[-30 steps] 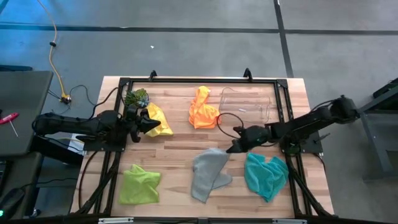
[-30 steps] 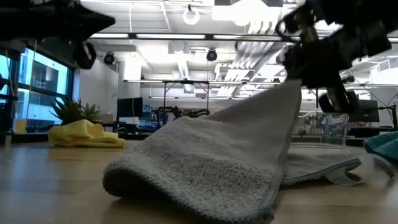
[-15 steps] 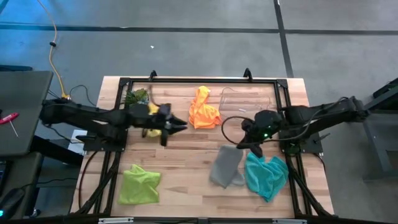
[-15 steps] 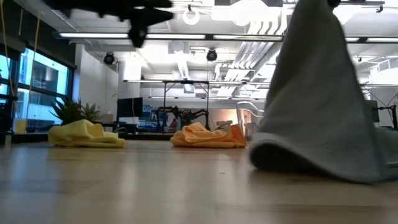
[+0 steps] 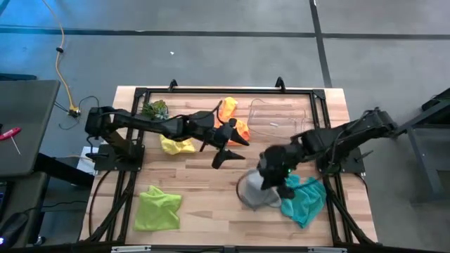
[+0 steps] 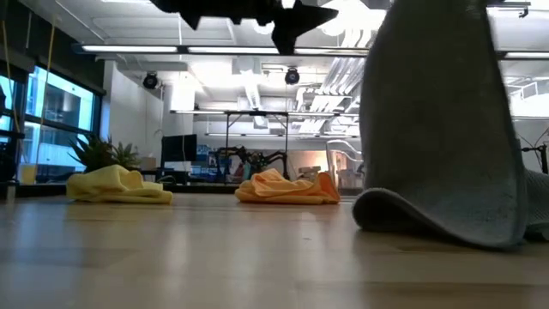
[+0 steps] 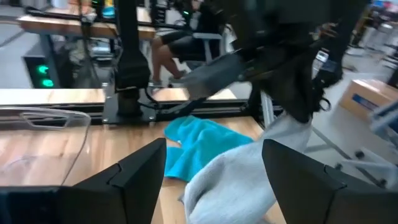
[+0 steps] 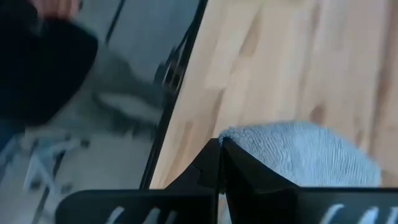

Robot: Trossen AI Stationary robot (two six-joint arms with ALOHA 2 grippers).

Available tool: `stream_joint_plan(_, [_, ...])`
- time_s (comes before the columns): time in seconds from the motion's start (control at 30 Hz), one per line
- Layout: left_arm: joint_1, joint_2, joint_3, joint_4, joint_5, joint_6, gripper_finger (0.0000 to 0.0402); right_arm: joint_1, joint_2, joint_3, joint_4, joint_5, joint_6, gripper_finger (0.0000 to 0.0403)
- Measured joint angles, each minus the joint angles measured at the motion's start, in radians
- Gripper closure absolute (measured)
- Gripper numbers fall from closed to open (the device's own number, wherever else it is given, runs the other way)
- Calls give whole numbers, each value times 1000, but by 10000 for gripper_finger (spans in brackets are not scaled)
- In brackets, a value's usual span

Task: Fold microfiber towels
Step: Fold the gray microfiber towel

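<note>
The towel (image 5: pixel 261 191) will spread out into a long flat piece when I pull it, because the grey towel's lower end curls loosely (image 7: pixel 214 194).
My right gripper (image 5: pixel 271 169) is shut on the grey towel (image 5: pixel 254 194), which hangs tall in the low view (image 6: pixel 433 129) just left of the teal towel (image 5: pixel 306 198). My left gripper (image 5: pixel 229 150) hovers open above the table's middle, left of the grey towel and touching nothing; its fingers frame the grey towel (image 7: pixel 239 177) in the left wrist view. The yellow towel (image 5: pixel 176 145) lies crumpled at back left, and the orange towel (image 5: pixel 238 121) lies partly under the left arm. The lime green towel (image 5: pixel 158 208) lies at front left. My right gripper pinches the grey towel's top part (image 8: pixel 249 142) between its two shut fingers, coming from above. One layer or several, I cannot tell. The towel hangs slack below the fingers, and its curled lower end (image 6: pixel 420 221) rests on the table.
A clear plastic bin (image 5: pixel 278 117) stands at the back right, and a small green plant (image 5: pixel 155 109) at the back left. A black frame (image 5: pixel 225 91) runs round the tabletop. Bare wood (image 5: pixel 204 186) lies between the lime green and grey towels.
My left gripper has left the yellow towel, swung toward the table's middle and stayed open. My right gripper has risen with the grey towel and shifted it a little toward the right edge. The towel, earlier draped low and spread, now hangs upright with only its lower end down.
</note>
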Motion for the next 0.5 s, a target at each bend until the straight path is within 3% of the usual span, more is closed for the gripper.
stream_joint_plan(0.13, [30, 42, 7, 4, 76, 4, 147, 98, 59, 62, -134, 19, 12, 403])
stream_joint_plan(0.27, [29, 119, 7, 20, 167, 19, 147, 164, 100, 34, -109, 55, 23, 403])
stream_joint_plan(0.5, [-29, 305, 43, 77, 196, 23, 148, 196, 194, 20, -84, 107, -1, 403])
